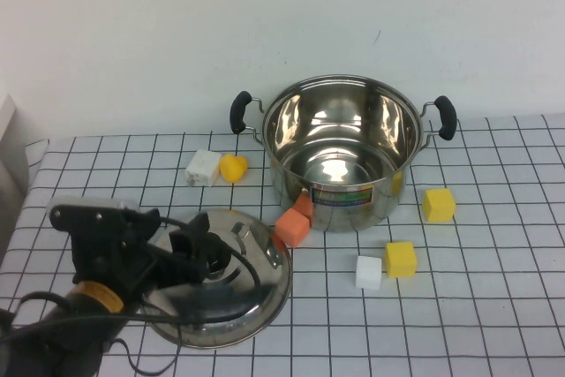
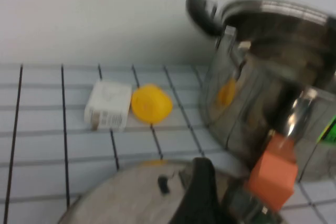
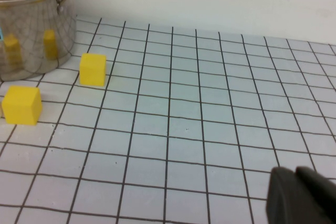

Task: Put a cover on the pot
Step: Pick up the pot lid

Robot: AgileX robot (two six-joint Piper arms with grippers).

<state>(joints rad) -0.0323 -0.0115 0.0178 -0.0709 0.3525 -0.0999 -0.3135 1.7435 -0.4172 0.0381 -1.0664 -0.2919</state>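
Observation:
My left gripper's fingers are short of the lid's black knob (image 1: 215,258), so I should lower my left gripper and close it around the knob before I lift the lid.
The pot (image 1: 342,149) is a shiny steel pot with two black side handles and a coloured label. It stands open at the back middle of the table and also shows in the left wrist view (image 2: 262,87) and the right wrist view (image 3: 31,30). The domed steel lid (image 1: 231,293) lies at the front left, and its edge shows in the left wrist view (image 2: 131,192). My left gripper (image 1: 201,252) is over the lid, open above its black knob (image 2: 202,192). My right gripper (image 3: 296,182) is out of the high view, low over bare grid cloth to the right of the pot, fingers together and empty.
An orange block (image 1: 292,225) lies between the lid and the pot. A white block (image 1: 203,167) and a yellow piece (image 1: 233,167) lie to the pot's left. Two yellow cubes (image 1: 439,205) (image 1: 400,259) and a white cube (image 1: 368,272) lie to the right front.

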